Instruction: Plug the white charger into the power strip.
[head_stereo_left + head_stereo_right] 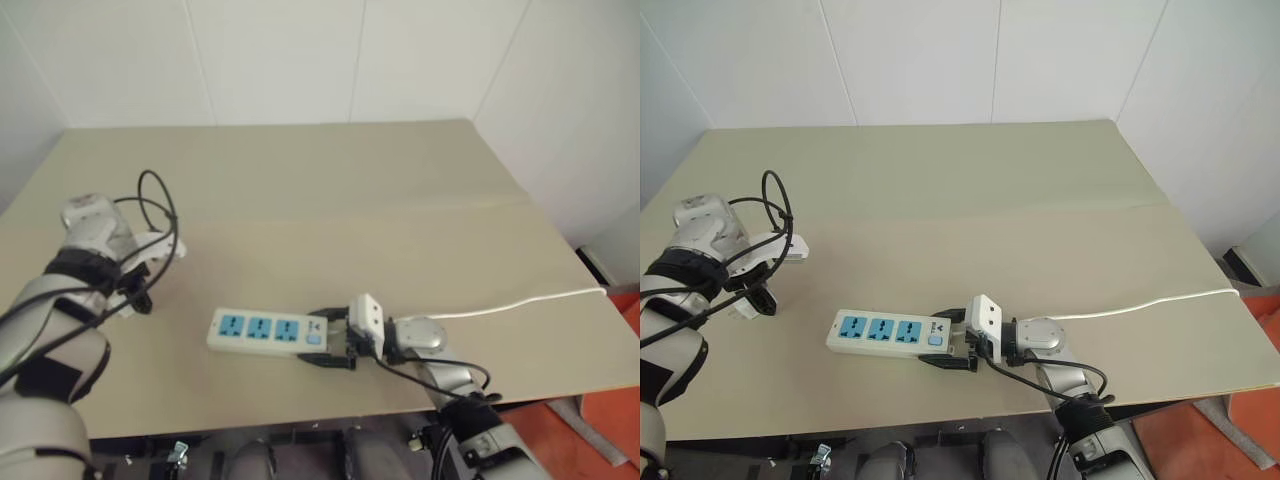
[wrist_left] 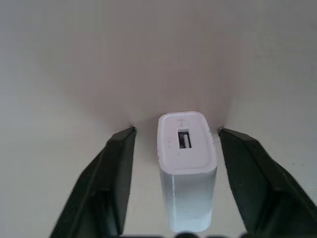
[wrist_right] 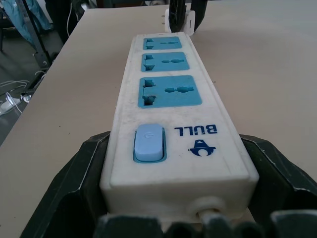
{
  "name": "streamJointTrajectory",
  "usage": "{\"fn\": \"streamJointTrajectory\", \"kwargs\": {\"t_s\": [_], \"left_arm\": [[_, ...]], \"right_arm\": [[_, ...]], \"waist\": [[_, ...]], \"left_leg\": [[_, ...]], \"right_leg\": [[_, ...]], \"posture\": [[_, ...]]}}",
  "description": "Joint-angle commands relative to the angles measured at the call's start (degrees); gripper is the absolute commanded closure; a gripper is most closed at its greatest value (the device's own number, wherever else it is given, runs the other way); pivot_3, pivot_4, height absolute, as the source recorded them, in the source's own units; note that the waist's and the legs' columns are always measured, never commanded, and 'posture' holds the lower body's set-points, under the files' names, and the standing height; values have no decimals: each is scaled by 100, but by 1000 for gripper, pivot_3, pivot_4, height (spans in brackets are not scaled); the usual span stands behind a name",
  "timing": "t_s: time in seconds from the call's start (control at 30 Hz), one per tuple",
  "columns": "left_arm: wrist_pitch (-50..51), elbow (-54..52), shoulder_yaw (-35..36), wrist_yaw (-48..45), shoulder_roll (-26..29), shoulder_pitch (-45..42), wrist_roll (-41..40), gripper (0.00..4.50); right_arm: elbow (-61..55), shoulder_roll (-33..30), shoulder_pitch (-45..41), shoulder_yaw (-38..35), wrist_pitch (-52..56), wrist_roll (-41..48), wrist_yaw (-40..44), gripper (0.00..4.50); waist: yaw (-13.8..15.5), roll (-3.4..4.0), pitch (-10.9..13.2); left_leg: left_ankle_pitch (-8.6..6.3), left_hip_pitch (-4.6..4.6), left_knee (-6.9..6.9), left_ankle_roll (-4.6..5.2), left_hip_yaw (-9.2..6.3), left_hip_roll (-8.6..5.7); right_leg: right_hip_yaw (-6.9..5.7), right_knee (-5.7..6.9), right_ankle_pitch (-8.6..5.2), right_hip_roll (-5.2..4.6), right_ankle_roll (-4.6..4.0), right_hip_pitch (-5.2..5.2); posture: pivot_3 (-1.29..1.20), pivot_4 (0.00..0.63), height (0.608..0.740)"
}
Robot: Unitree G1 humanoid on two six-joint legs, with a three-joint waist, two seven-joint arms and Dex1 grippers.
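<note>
The white charger (image 2: 189,191) will go upright into the power strip's socket and stay standing when I push it straight down, but I need to turn it upright first, because the charger's USB port (image 2: 184,139) still faces sideways.
The white charger (image 2: 187,148) lies on its side on the tan table, its USB port facing sideways. My left gripper (image 2: 176,130) points down over it, open, with one black finger on each side and a narrow gap to each. The power strip (image 1: 262,331), white with three blue sockets and a blue switch (image 3: 148,144), lies flat near the table's front edge. My right gripper (image 1: 318,338) lies level and is shut on the strip's switch end, a finger pressed against each long side. The charger sits on the table to the left of the strip's far end.
The strip's thin white cord (image 1: 520,300) runs right across the table (image 1: 330,200) to its right edge. A black cable loop (image 1: 160,200) stands up from my left wrist. White walls close in the table at the back and right.
</note>
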Motion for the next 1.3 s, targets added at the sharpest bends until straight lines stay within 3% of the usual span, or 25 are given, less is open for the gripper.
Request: {"fn": "streamJointTrajectory", "kwargs": {"t_s": [0.03,0.1,0.3,0.4,0.53,0.63,0.8,1.03,1.17,1.3], "left_arm": [[202,-32,180,-57,30,139,42,2854],[264,-119,255,-67,40,241,37,3489],[387,-521,502,-115,120,341,1,3484],[369,-521,1096,320,-47,30,-348,3484],[-31,-945,3250,2056,-587,-249,-1689,3484],[-587,-1828,4617,2984,-1137,92,-2697,3484],[-666,-3459,5464,3290,-1826,902,-3905,3484],[-1578,-5581,5445,2996,-2468,2652,-5093,3484],[-788,-6488,5114,2246,-2001,3642,-5951,3484],[-1534,-6691,4712,1649,-1710,4395,-5846,3484]], "right_arm": [[-78,22,102,196,90,28,50,1051],[-71,9,92,200,99,31,56,1051],[0,-9,32,203,95,29,75,1051],[49,-18,-9,204,81,36,95,1051],[122,-26,-66,227,56,44,134,1051],[218,-7,-136,247,11,46,213,1051],[386,34,-254,275,-65,37,305,1051],[616,67,-343,288,-188,7,346,1051],[695,81,-360,286,-251,-25,359,1051],[782,81,-411,284,-294,-42,391,1051]], "waist": [[0,0,0],[-2,0,0],[-3,3,-2],[53,2,-1],[130,-13,-7],[92,-17,-9],[36,-14,-12],[43,-20,-17],[-11,-19,-17],[-9,-19,-16]], "left_leg": [[0,1,0,0,0,0],[0,4,0,0,0,0],[0,11,0,0,1,-1],[0,9,0,0,0,-1],[0,1,18,0,-11,3],[0,-5,24,0,-8,3],[-1,12,18,-1,11,4],[0,21,24,-2,4,6],[0,29,22,-2,5,7],[0,50,20,-2,3,3]], "right_leg": [[0,1,0,0,0,0],[0,2,0,0,0,3],[2,3,-1,-2,1,8],[1,3,0,-2,1,8],[-11,12,0,-4,1,7],[-8,14,1,-10,1,4],[9,31,3,-14,-1,3],[5,40,5,-9,-3,13],[8,40,5,-4,-3,17],[6,28,4,-7,-2,43]], "posture": [[0,150,740],[0,150,740],[0,150,740],[0,150,740],[0,150,740],[0,150,740],[0,150,740],[0,150,740],[0,150,740],[0,150,740]]}}
